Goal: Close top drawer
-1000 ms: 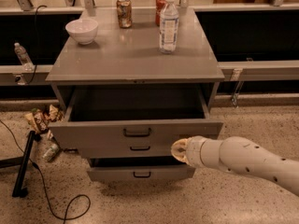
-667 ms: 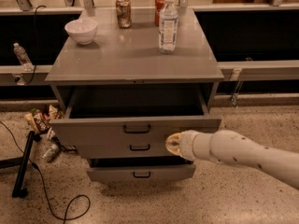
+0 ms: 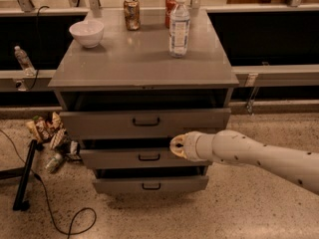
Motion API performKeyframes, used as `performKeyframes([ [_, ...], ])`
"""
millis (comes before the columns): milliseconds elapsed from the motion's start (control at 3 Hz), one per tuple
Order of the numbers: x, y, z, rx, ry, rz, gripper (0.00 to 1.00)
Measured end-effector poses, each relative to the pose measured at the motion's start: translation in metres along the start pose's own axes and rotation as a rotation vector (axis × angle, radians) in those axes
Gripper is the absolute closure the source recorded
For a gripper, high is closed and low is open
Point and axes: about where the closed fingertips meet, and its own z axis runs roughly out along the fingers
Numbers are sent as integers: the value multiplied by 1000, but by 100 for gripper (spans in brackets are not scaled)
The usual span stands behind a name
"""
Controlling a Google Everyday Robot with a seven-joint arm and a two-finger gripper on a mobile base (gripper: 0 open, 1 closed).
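Observation:
My gripper needs to go up and back off to line up with the front panel (image 3: 195,121) before it pushes, because it is below the top drawer's lower edge (image 3: 171,136).
The grey cabinet (image 3: 144,63) stands in the middle of the camera view. Its top drawer (image 3: 99,126) is partly open, with a dark gap showing above its front panel and a small black handle (image 3: 146,122) at its centre. The two shorter drawers, the middle one (image 3: 119,158) and the bottom one (image 3: 119,185), stick out a little below it. My gripper (image 3: 176,147) is at the end of the white arm (image 3: 259,158) coming in from the right. It sits just under the top drawer's lower edge, right of the handle and in front of the middle drawer.
On the cabinet top are a white bowl (image 3: 87,32), two cans (image 3: 131,13), and a water bottle (image 3: 179,26). Crumpled trash (image 3: 50,138) lies on the floor at the left, with a black stand and cable (image 3: 25,178). A small bottle (image 3: 22,59) stands on the left ledge.
The top drawer has slid inward and sticks out much less than before. My gripper has moved left and in toward the cabinet.

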Motion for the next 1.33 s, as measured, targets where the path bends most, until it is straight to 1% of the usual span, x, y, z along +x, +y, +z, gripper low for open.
performKeyframes([
  [333, 2, -15, 20, 3, -19, -21, 100],
  [667, 1, -24, 10, -11, -41, -3, 100],
  [1000, 4, -24, -24, -47, -35, 24, 100],
  [1333, 10, -29, -69, -67, -34, 88, 100],
])
